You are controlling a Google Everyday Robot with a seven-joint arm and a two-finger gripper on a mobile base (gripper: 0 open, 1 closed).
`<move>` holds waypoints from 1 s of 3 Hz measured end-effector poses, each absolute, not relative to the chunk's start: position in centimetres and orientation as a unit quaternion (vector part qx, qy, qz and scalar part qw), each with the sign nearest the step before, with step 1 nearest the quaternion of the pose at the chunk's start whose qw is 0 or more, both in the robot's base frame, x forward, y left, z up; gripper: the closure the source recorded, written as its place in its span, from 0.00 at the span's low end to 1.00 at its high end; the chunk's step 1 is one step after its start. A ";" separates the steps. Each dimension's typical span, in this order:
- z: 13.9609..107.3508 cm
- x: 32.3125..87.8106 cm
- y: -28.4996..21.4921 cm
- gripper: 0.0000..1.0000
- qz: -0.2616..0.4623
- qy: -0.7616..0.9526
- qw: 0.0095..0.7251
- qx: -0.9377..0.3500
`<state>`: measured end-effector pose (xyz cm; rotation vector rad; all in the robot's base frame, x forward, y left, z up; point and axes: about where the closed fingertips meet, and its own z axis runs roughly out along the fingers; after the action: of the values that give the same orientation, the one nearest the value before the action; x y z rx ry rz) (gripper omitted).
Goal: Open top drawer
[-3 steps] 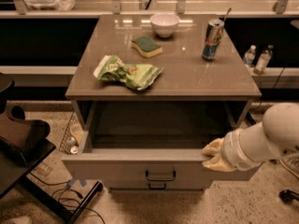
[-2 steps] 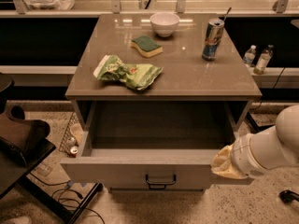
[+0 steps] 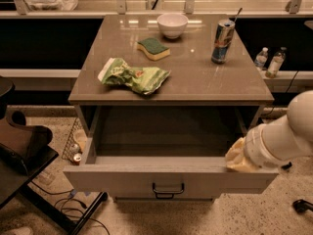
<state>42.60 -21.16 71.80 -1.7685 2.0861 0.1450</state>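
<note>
Next, my gripper reaches inside [image 3: 217,149] and pulls the front panel from behind, because the top drawer is only partly open and my gripper is over the front panel's edge [image 3: 217,170].
The top drawer [image 3: 122,180] of the grey-beige cabinet stands pulled far out, its deep plain grey interior showing and empty. Its small black bar handle [image 3: 168,190] sits at the middle of the flat front. My gripper [image 3: 238,158] comes in from the right on a white arm and rests at the drawer's right front corner, at the top edge of the front panel. Its tan-covered end hides the fingertips. The shorter drawers below are hidden under the open drawer.
On the cabinet top [image 3: 195,82] lie a green chip bag [image 3: 133,76], a green-yellow sponge [image 3: 153,48], a white bowl [image 3: 172,24] and a drink can [image 3: 222,41]. A dark chair [image 3: 24,151] stands left. Two bottles [image 3: 270,61] stand on the ledge at right.
The drawer has slid further out toward the camera. My gripper has moved up and slightly right at the drawer's front corner.
</note>
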 end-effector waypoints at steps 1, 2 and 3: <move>73.4 45.1 -22.2 1.00 0.025 0.747 0.193 -0.636; 72.2 48.0 -22.2 1.00 0.020 0.736 0.194 -0.648; 67.2 49.1 -19.9 1.00 0.064 0.720 0.207 -0.659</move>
<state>49.13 -19.90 67.22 -1.8344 2.0060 0.1779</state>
